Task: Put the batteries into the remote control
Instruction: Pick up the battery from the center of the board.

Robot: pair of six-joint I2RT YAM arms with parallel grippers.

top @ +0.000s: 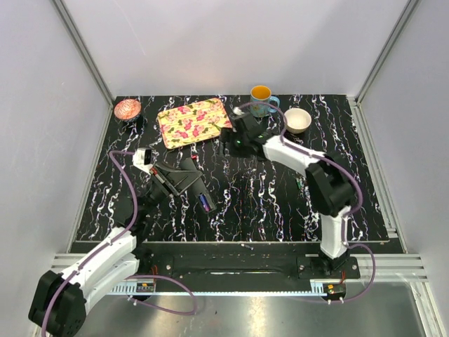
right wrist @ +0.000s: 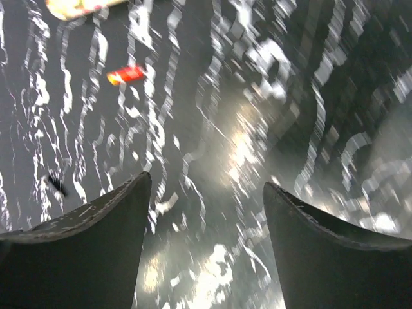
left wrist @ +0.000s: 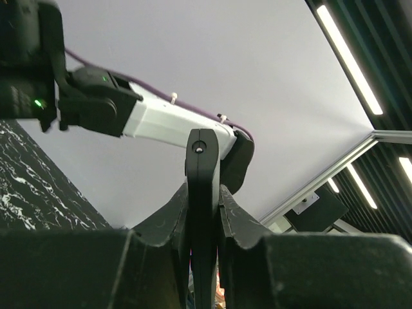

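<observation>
My right gripper's open fingers are nearing the battery point(right wrist: 126, 74), red and clear of the floral tray, so I should keep on until they can close on its ends.
My left gripper point(top: 191, 180) hovers over the left middle of the table, tilted upward. In the left wrist view it point(left wrist: 205, 190) is shut on the remote control point(left wrist: 203, 161), a thin black bar standing edge-on between the fingers. From above, the bar is hard to tell apart from the black fingers. My right gripper point(top: 229, 143) hangs by the right end of the floral tray. Its jaws point(right wrist: 206, 180) are open with only table between them. One battery point(right wrist: 127, 74), red with a yellow end, lies on the table ahead and to their left.
The floral tray point(top: 193, 121) lies at the back centre, its corner point(right wrist: 74, 6) showing in the right wrist view. A blue mug point(top: 262, 100), a white bowl point(top: 297, 120) and a pink dish point(top: 127, 109) stand along the back. A small dark piece point(top: 205, 201) lies near my left gripper.
</observation>
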